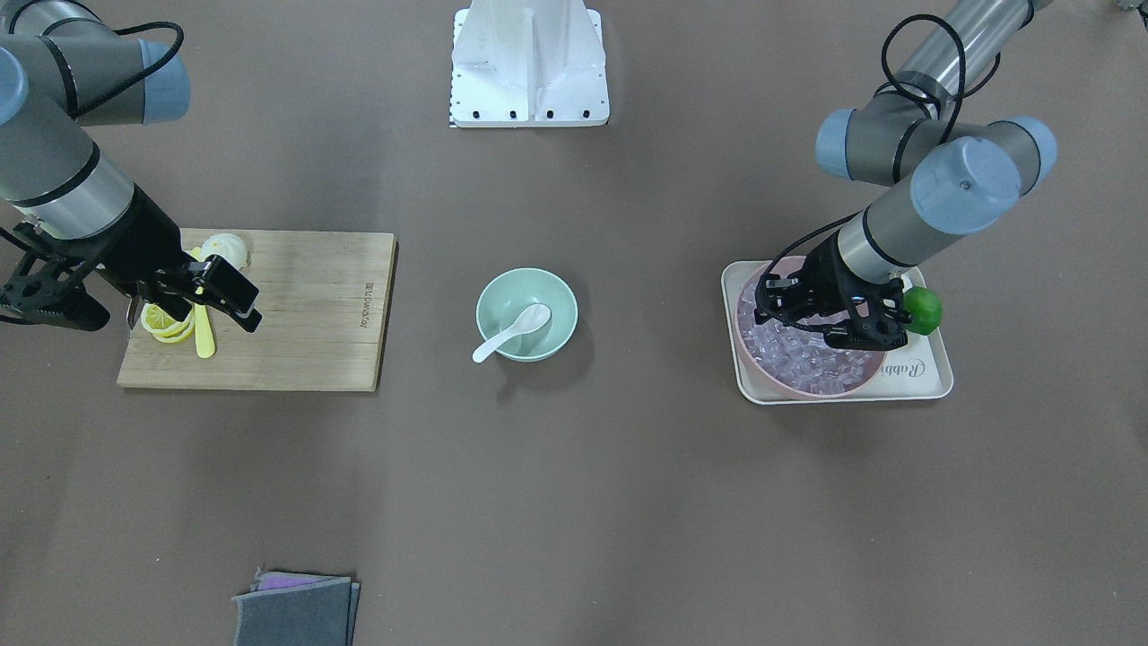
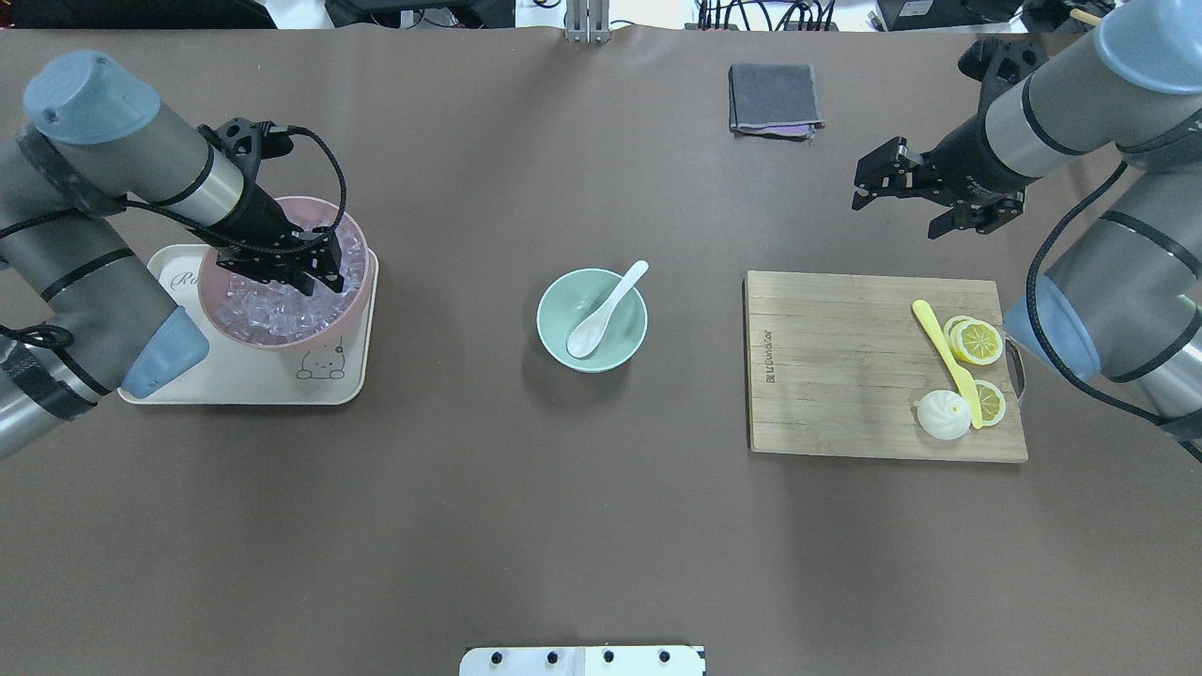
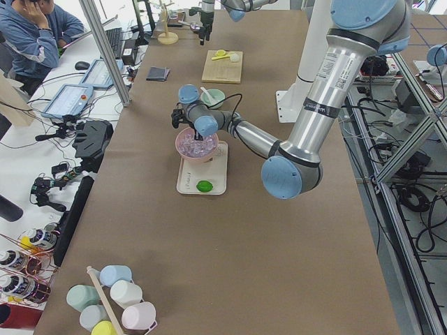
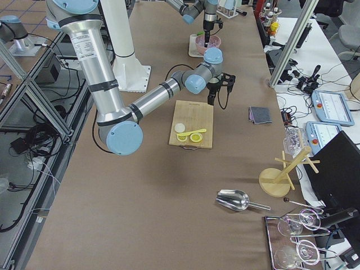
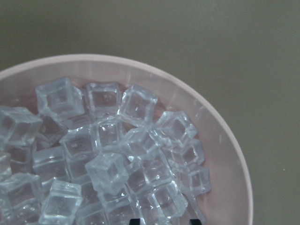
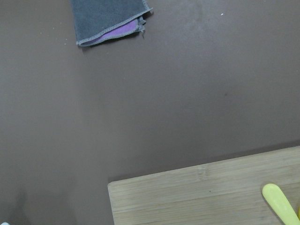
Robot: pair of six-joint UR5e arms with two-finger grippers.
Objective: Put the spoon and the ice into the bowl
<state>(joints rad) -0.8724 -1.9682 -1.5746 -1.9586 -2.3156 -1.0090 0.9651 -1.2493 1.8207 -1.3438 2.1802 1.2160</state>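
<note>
The fingers of my left gripper are only shallow over the packed ice. I should reach deeper around one cube and close them before I carry it to the mint-green bowl.
The white spoon lies in the mint-green bowl at the table's middle, scoop inside and handle over the rim; both also show in the front view, the spoon in the bowl. The ice is a heap of clear cubes in a pink bowl. My left gripper is just above that heap. In the left wrist view its fingertips stand about a cube's width apart with ice between them. My right gripper is open and empty above the table beyond the cutting board.
The pink bowl stands on a cream tray with a lime. A wooden cutting board holds a yellow knife, lemon slices and a white bun. A grey cloth lies far back.
</note>
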